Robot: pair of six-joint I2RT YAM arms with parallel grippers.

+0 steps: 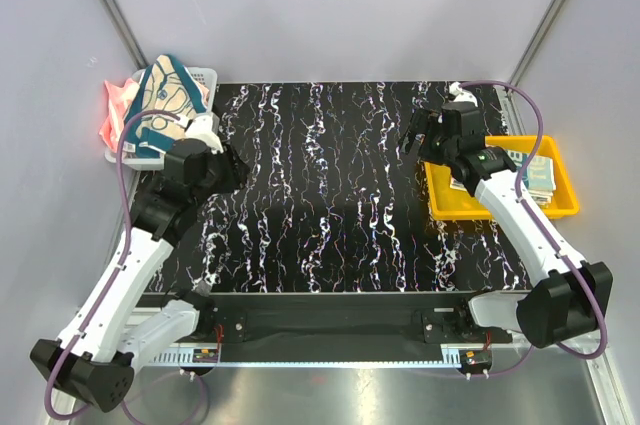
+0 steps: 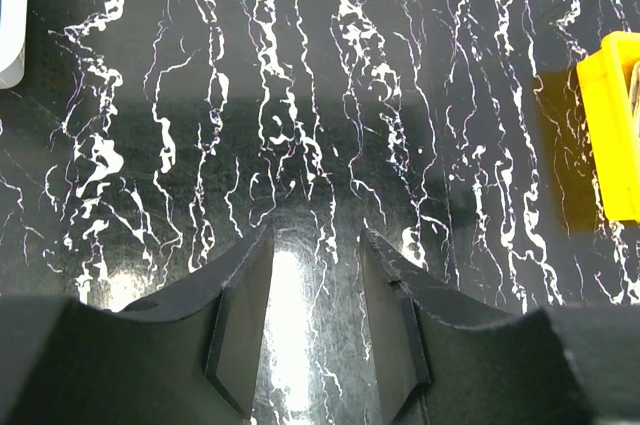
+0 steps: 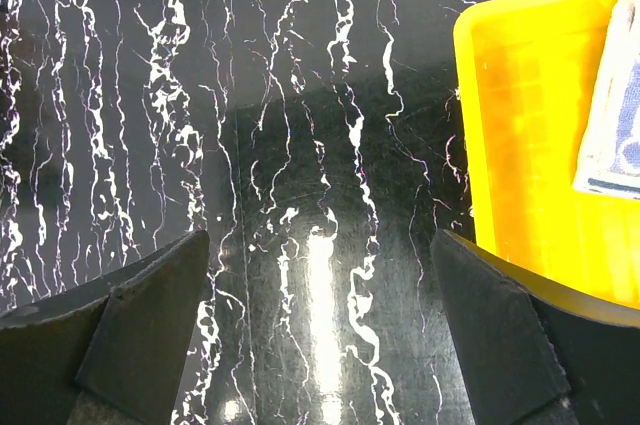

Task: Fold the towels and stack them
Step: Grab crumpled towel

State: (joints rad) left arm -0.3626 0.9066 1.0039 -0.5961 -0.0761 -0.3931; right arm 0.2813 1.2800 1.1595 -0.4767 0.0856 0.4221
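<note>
My left gripper is open and the teal-and-cream towel [image 1: 171,99] is on top in the white basket, so the gripper should go next toward the towel's near end [image 1: 151,141] until its fingers are on both sides of the cloth.
A teal-and-cream patterned towel [image 1: 165,95] is heaped in the white mesh basket [image 1: 205,76] at the far left. A coral pink towel [image 1: 118,110] hangs over the basket's left side. A folded light blue-white towel [image 1: 533,173] lies in the yellow tray [image 1: 450,207]; its edge shows in the right wrist view [image 3: 612,115]. My left gripper [image 1: 236,170] [image 2: 316,230] is open and empty, high over the bare mat next to the basket. My right gripper [image 1: 420,135] [image 3: 318,235] is wide open and empty, over the mat just left of the tray.
The black marbled mat [image 1: 320,195] covers the table between the arms. The tray's left wall [image 3: 520,145] lies close beside my right finger. The tray [image 2: 612,125] and a basket corner [image 2: 10,15] show at the edges of the left wrist view. Grey walls enclose the table.
</note>
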